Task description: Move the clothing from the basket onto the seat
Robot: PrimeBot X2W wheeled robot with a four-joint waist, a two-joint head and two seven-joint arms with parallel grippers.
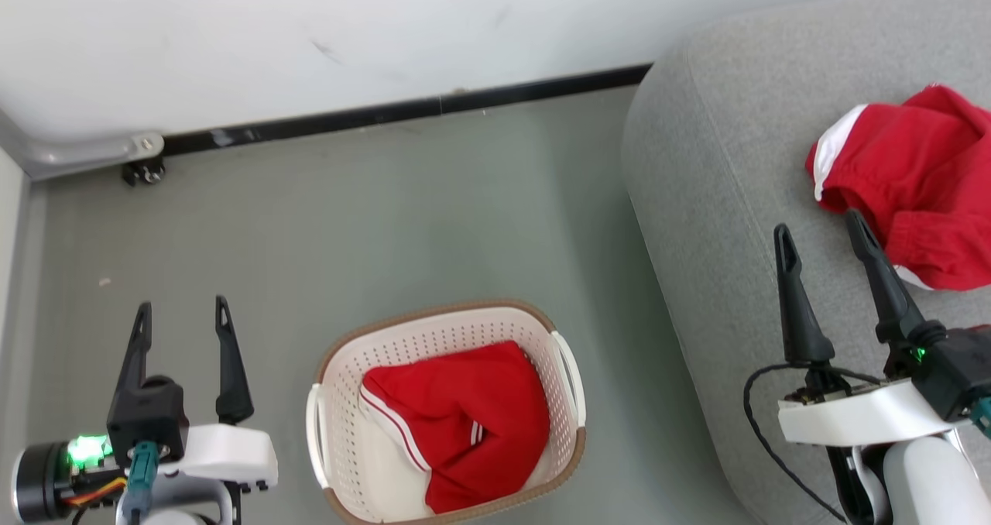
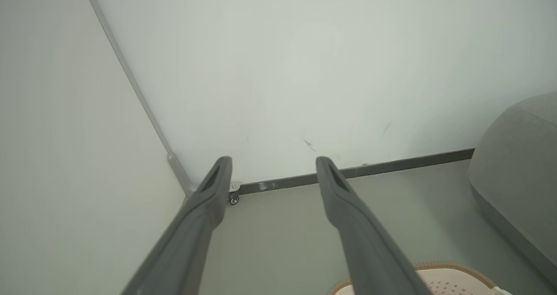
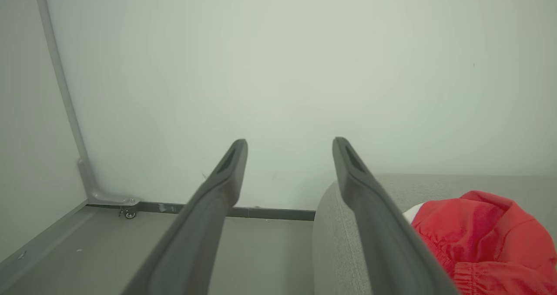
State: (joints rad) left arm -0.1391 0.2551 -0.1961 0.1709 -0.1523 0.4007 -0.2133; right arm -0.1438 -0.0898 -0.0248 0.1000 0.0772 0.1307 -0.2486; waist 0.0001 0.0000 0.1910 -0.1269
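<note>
My gripper will leave an empty cream basket when it lifts the red garment (image 1: 478, 418) out, because the basket's bottom (image 1: 385, 478) shows close beside the striped edge.
One red garment with white stripes (image 1: 457, 420) lies folded in the cream basket (image 1: 341, 370) on the floor at the bottom centre. A second red garment with white trim and an elastic waistband (image 1: 921, 180) (image 3: 487, 238) lies crumpled on the grey seat (image 1: 735, 200) (image 3: 335, 251) at the right. My right gripper (image 1: 822, 231) (image 3: 289, 149) is open above the seat, just left of that garment, holding nothing. My left gripper (image 1: 183, 312) (image 2: 274, 169) is open over the floor, left of the basket, and holds nothing.
A white wall with a dark baseboard (image 1: 402, 111) runs along the back. A grey metal post foot with a small caster (image 1: 143, 170) stands in the left corner. Grey floor (image 1: 387, 223) lies between wall, basket and seat. The basket rim (image 2: 452, 271) shows at the left wrist view's bottom edge.
</note>
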